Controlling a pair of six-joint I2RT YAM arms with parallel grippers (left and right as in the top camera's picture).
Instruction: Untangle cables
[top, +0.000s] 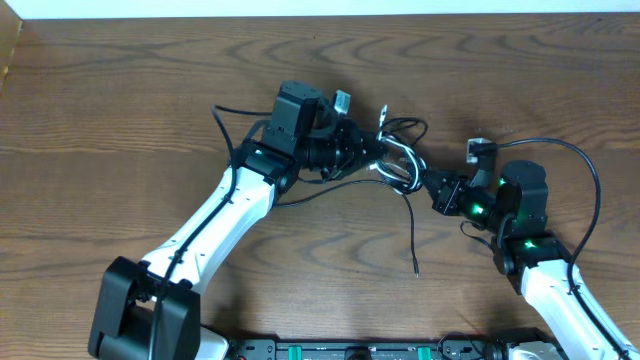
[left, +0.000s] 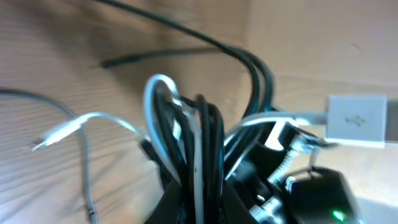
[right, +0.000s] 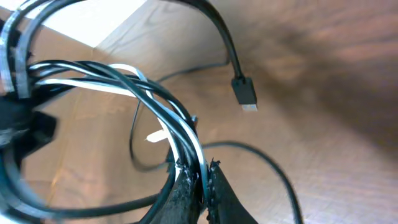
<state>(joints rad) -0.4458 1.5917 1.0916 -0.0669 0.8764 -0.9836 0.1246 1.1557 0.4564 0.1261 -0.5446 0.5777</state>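
My right gripper is pinching black and white strands of cable (top: 412, 179) together. It should open while my left gripper pulls the bundle (top: 396, 157) away, before reaching in for strands of cable to separate.
The cables (top: 398, 160), black and white thin cords, form a tangled bundle held above the table between both arms. My left gripper (top: 372, 147) is shut on the bundle's left end; in the left wrist view several black and white strands (left: 199, 137) run up between its fingers (left: 200, 198). My right gripper (top: 430, 185) is shut on the bundle's right end; in the right wrist view black and white strands (right: 168, 106) enter its fingertips (right: 200, 169). A black loose end (top: 414, 240) hangs down to the table. A black plug (right: 244, 91) and a white USB plug (left: 357, 119) dangle.
The wooden table (top: 120, 100) spans the whole view. A grey thin cord end (left: 87, 180) lies on the wood at the left of the left wrist view. The right arm's thick black wire (top: 585, 165) arcs at the right. The table's far edge (top: 320, 14) runs along the top.
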